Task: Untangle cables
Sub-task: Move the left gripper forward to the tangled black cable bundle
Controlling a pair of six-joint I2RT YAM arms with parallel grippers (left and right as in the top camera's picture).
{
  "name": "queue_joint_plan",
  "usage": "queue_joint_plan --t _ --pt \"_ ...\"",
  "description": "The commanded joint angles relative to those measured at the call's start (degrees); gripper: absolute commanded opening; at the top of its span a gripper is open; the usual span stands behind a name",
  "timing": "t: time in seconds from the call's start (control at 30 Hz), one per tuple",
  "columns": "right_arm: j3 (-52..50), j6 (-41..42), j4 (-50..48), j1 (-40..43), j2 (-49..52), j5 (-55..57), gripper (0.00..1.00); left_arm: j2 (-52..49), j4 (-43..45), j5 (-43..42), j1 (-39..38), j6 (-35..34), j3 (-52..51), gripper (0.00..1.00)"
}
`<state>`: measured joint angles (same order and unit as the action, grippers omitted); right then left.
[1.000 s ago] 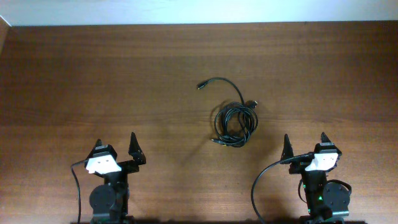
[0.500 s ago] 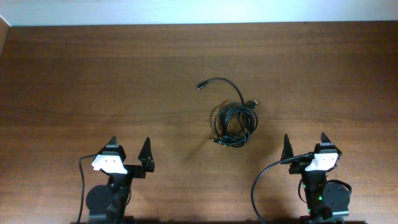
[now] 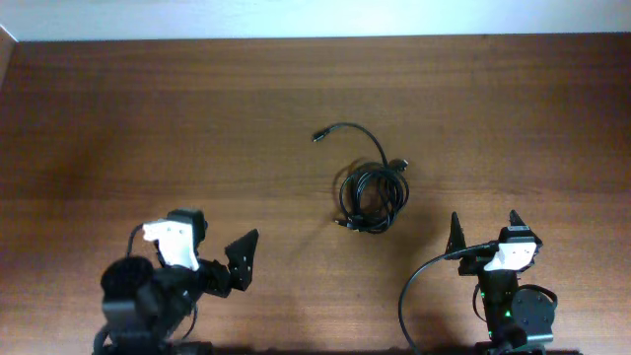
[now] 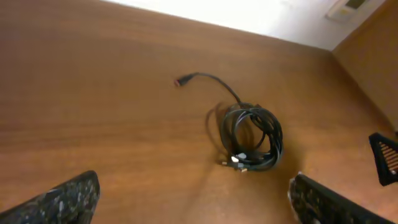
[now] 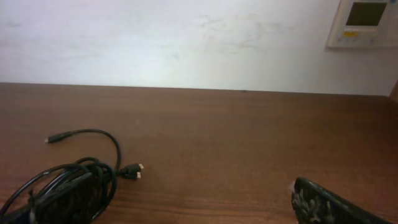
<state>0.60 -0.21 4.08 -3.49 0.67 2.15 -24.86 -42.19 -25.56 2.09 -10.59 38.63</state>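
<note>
I keep moving my left gripper toward the bundle's near edge [image 3: 369, 228] and close it on the strands of cable there, because clear table [image 3: 298, 239] lies between its open fingers and the coiled bundle.
The cables [image 3: 373, 192] lie as one coiled black bundle on the wooden table, right of the middle, with one loose end curving up-left to a small plug [image 3: 318, 136]. The bundle also shows in the left wrist view [image 4: 252, 137] and at the lower left of the right wrist view [image 5: 68, 186]. My left gripper [image 3: 217, 251] is open and empty at the front left, turned toward the bundle but well short of it. My right gripper [image 3: 483, 229] is open and empty at the front right, below and right of the bundle.
Thicker black wires [image 3: 409, 291] run from the arm bases at the front edge. A white wall [image 5: 186, 37] with a small wall panel [image 5: 364, 22] stands behind the table's far edge.
My left arm has swung clockwise and leaned right, its open gripper now pointing toward the cable bundle. The right arm and the cables have not moved.
</note>
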Motion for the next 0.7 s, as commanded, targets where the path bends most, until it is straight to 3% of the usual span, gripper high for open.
queue_joint_plan --t 0.0,0.27,0.4,0.47,0.53,0.6,0.67 --pt "-0.28 0.07 0.28 -0.22 -0.2 1.14 0.98 -7.3 -2.08 -5.03 -0.31 -0.5 5.55 0.99" --pt "-0.28 0.07 0.28 -0.22 -0.2 1.14 0.98 -24.09 3.37 -5.09 -17.75 -0.52 7.96 0.99" --pt "-0.28 0.07 0.28 -0.22 -0.2 1.14 0.98 -34.49 8.81 -5.11 -20.92 -9.99 7.96 0.99" --pt "-0.28 0.07 0.28 -0.22 -0.2 1.16 0.98 -39.45 11.04 -5.03 -22.29 -9.94 7.96 0.99" --pt "-0.28 0.07 0.28 -0.22 -0.2 1.14 0.98 -44.52 12.17 0.52 -25.53 -10.25 7.96 0.97" --pt "-0.28 0.07 0.28 -0.22 -0.2 1.14 0.99 -49.4 12.31 10.21 -29.92 -16.46 7.96 0.97" --pt "-0.28 0.07 0.28 -0.22 -0.2 1.16 0.98 -53.7 14.62 12.52 -33.48 -17.57 7.96 0.97"
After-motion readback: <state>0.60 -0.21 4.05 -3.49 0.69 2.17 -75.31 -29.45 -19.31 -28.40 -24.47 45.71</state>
